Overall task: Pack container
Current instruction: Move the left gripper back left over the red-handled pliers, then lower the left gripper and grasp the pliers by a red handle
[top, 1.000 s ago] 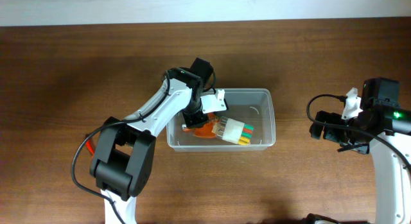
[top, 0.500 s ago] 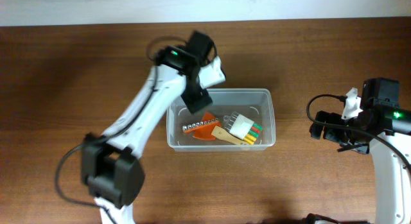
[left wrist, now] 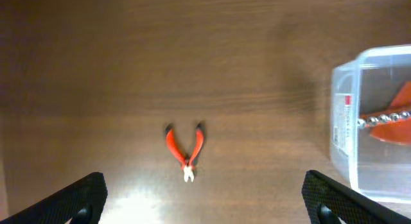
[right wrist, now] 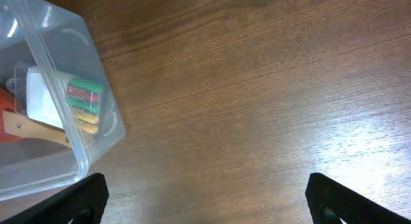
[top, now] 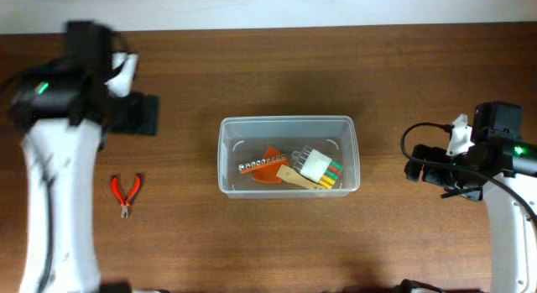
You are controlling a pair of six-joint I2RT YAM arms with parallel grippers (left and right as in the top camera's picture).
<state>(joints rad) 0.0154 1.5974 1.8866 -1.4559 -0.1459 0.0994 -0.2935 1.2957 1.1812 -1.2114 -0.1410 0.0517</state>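
The pliers' handles [top: 127, 187] stand apart with space for a finger, so I should keep my left gripper going down until its fingers straddle the handle nearer the container [top: 136, 186].
The clear plastic container [top: 287, 120] stands mid-table and holds an orange tool, a row of metal bits and a white holder with coloured bits [top: 317, 167]. A pair of red-handled pliers [top: 126, 194] lies on the wood to its left, also seen in the left wrist view as the pliers [left wrist: 186, 151], with the container [left wrist: 342, 115] at the right edge. My left gripper [top: 148, 114] hovers open and empty at the far left, above the pliers [left wrist: 205, 205]. My right gripper [top: 414, 169] stays open and empty to the right of the container [right wrist: 63, 75].
The white wall runs along the table's far edge [top: 268, 9]. Bare brown wood lies between the pliers and the container, and under the right gripper [right wrist: 205, 201].
My left gripper opened over the container, left the white bit holder inside, then swung out and far to the left above the pliers. The right arm stayed still.
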